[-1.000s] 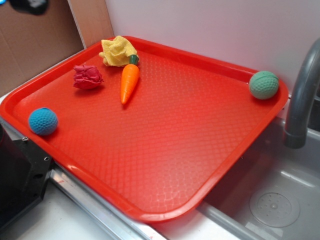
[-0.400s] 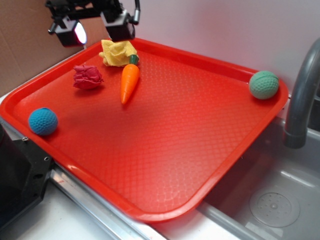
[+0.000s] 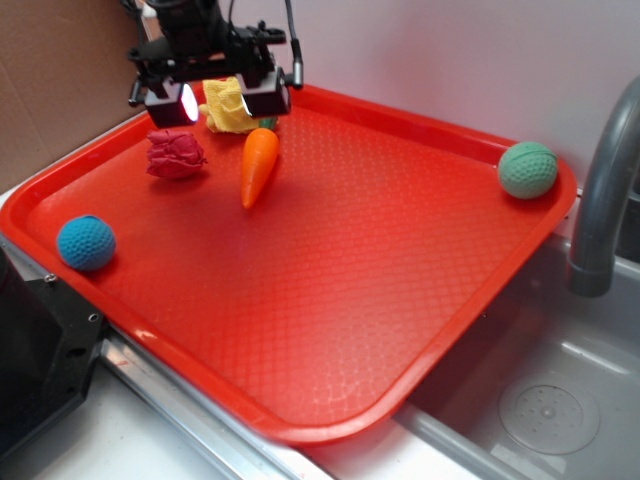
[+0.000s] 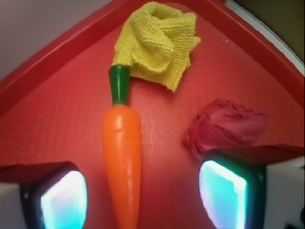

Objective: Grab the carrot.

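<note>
The carrot will come loose and leave the cloth behind when I lift, because the green stem cap shows whole against the yellow cloth's edge.
The carrot is bright orange with a dark green stem cap and lies flat near the far left corner of the red tray. In the wrist view the carrot lies between my two fingers, closer to the left one, stem end pointing away. My gripper hovers above the tray over the carrot's stem end, open and empty; its midpoint shows in the wrist view. The stem cap is partly hidden behind a finger in the exterior view.
A wrinkly yellow cloth lies at the carrot's stem end. A dark red lump sits to its left, by my right finger in the wrist view. A blue ball, a green ball, a grey faucet and sink at right.
My gripper came into view at the upper left, then moved right and down until it hangs over the carrot's stem end. The objects on the tray have not moved.
</note>
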Tool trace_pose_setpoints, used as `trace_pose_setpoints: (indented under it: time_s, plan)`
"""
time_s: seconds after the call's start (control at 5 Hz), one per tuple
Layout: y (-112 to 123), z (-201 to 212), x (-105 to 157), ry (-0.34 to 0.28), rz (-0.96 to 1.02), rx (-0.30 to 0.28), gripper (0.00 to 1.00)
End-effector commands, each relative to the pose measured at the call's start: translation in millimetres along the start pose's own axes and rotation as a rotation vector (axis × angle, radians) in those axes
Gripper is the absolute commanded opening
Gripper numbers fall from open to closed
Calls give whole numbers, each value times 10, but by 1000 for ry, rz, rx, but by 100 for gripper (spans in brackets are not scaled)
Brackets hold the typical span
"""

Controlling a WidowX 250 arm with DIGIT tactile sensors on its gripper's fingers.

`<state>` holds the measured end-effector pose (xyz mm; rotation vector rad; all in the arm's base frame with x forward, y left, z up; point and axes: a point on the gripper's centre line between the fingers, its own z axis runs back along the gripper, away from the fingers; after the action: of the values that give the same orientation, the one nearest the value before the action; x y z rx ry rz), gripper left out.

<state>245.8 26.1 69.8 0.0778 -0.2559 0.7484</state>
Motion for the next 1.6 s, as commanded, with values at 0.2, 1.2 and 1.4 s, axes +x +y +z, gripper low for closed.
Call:
trace_pose_setpoints:
  time_s: [0.2, 1.2, 1.4]
  plan:
    - [-120, -383, 159, 19, -3, -45, 100]
    - [-379, 102, 135, 148, -346, -109, 0]
    - [-320, 447, -113, 217, -565, -140, 0]
